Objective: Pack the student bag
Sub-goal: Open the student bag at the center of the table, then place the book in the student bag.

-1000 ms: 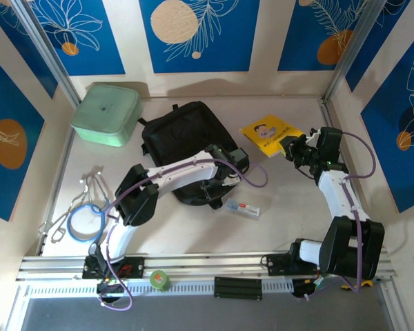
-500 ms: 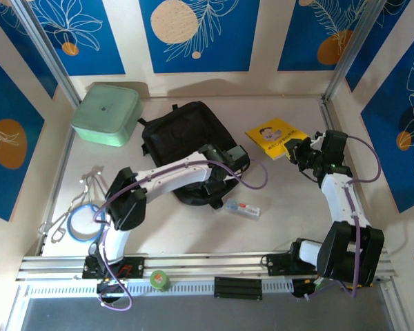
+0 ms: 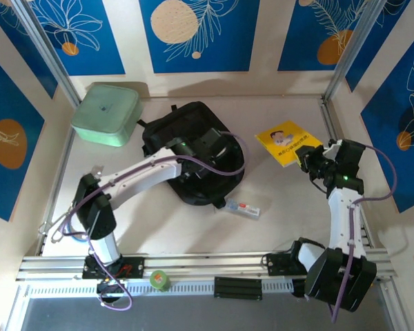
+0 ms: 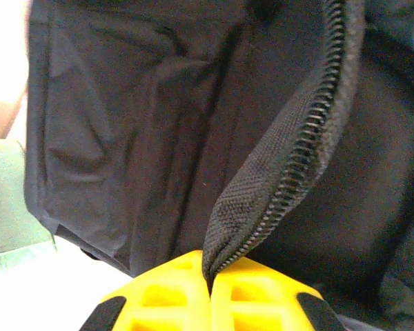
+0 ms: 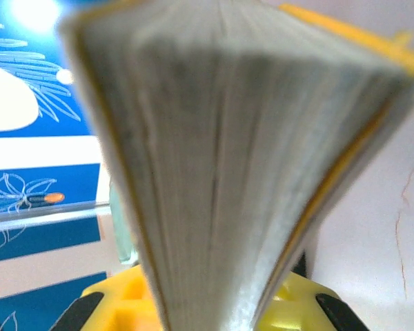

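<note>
The left gripper is raising the bag's zipper edge (image 4: 300,162) and the yellow book's loose end faces it, so the right gripper should keep going into the bag (image 3: 208,186) and release.
The student bag (image 3: 172,127), a large black fabric backpack, lies at the back middle of the table. My left gripper (image 3: 193,147) sits over its right half, shut on the bag's zipper edge (image 4: 290,179), which it pinches between yellow fingertips (image 4: 172,289) and holds up off the dark fabric. A yellow book (image 3: 286,143) hangs above the table at the right, with my right gripper (image 3: 312,160) shut on its near corner. Close up, its fanned page edges (image 5: 221,172) rise from between the yellow fingers (image 5: 121,300).
A mint-green lidded box (image 3: 105,114) stands at the back left. A small clear packet (image 3: 242,207) lies right of the bag's near end. A blue ring (image 3: 79,224) and metal wire pieces (image 3: 90,181) rest at the left. A green tape roll (image 3: 159,280) sits on the front rail.
My left gripper has moved back and left across the bag, pulling the zipper edge with it. My right gripper has carried the yellow book rightward and nearer.
</note>
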`<state>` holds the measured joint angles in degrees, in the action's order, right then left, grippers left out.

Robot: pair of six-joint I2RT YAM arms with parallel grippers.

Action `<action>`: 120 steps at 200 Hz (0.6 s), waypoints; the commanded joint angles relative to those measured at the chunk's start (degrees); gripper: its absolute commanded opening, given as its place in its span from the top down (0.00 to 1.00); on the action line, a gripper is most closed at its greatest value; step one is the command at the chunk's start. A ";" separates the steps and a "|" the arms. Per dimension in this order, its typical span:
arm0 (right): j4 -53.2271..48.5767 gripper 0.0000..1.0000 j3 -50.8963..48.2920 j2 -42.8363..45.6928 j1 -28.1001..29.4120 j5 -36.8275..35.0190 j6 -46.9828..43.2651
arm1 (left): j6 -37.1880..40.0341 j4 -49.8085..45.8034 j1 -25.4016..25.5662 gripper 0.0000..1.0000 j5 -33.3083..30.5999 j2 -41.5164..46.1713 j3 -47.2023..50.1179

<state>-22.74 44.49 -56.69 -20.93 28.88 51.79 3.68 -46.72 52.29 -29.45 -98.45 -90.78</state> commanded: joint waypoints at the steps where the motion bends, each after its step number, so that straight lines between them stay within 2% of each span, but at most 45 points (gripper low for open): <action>1: -4.79 0.93 1.75 1.74 0.91 6.68 -3.58 | -3.18 8.70 -0.90 0.97 0.45 4.68 1.85; 32: -4.17 0.93 0.65 3.33 4.46 9.34 -5.46 | -2.42 19.00 -1.19 1.00 0.01 8.95 5.38; 57: -2.38 0.93 1.09 1.56 11.27 9.23 -6.29 | -1.36 25.34 -1.15 1.00 1.09 10.91 7.44; 93: 1.99 0.93 1.07 -2.87 25.16 0.93 -3.42 | -0.96 26.38 -1.10 1.00 1.99 10.39 7.03; 120: 8.65 0.93 -0.10 -6.46 31.49 -1.49 1.07 | -1.40 26.50 -1.07 1.00 3.16 10.34 7.46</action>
<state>-22.83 44.47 -61.49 6.81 29.47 49.32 1.98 -26.11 51.13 -28.08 -89.95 -82.94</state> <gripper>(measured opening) 0.154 0.059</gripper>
